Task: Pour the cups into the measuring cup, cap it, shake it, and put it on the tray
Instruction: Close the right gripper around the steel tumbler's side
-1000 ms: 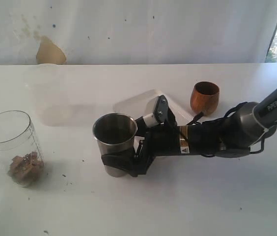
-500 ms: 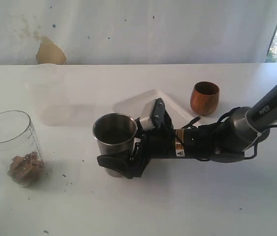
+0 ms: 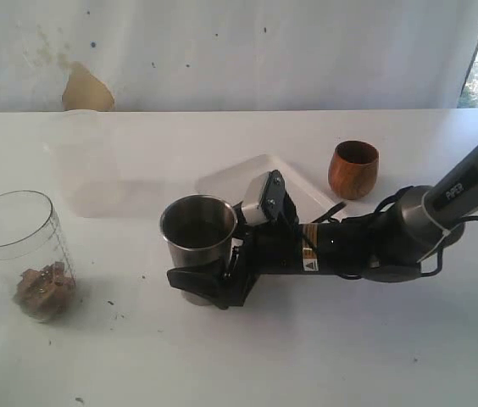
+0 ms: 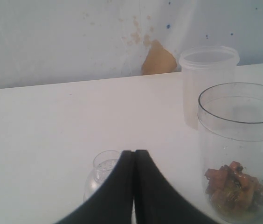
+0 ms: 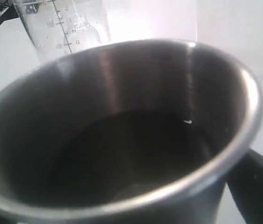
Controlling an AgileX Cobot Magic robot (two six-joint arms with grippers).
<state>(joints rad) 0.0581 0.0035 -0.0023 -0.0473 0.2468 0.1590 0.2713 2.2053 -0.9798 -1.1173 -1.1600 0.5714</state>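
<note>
A bright glint (image 5: 187,122) is on the smooth dark surface inside. The steel tumbler (image 3: 197,233) will let liquid out in a thin stream when I pour.
The steel tumbler (image 3: 198,233) stands upright on the table with dark contents inside (image 5: 131,149). My right gripper (image 3: 192,276) reaches in from the right and is open around its lower wall; one dark finger (image 5: 257,186) lies against its side. The clear measuring cup (image 3: 23,253) stands at the far left with brown chunks at its bottom (image 4: 236,186); its graduation marks (image 5: 66,32) show behind the tumbler. The wooden cup (image 3: 353,168) stands at the back right. The white tray (image 3: 252,178) lies behind my right arm, partly hidden. My left gripper (image 4: 134,154) is shut and holds nothing, beside the measuring cup.
A frosted white tub (image 3: 82,161) (image 4: 208,79) stands behind the measuring cup near the wall. A small clear domed piece (image 4: 101,169) lies on the table just past my left fingers. The table's far edge meets a white backdrop.
My right gripper has slid a little further left along the tumbler's base and dropped slightly. The tumbler stays on the table, and nothing else has moved.
</note>
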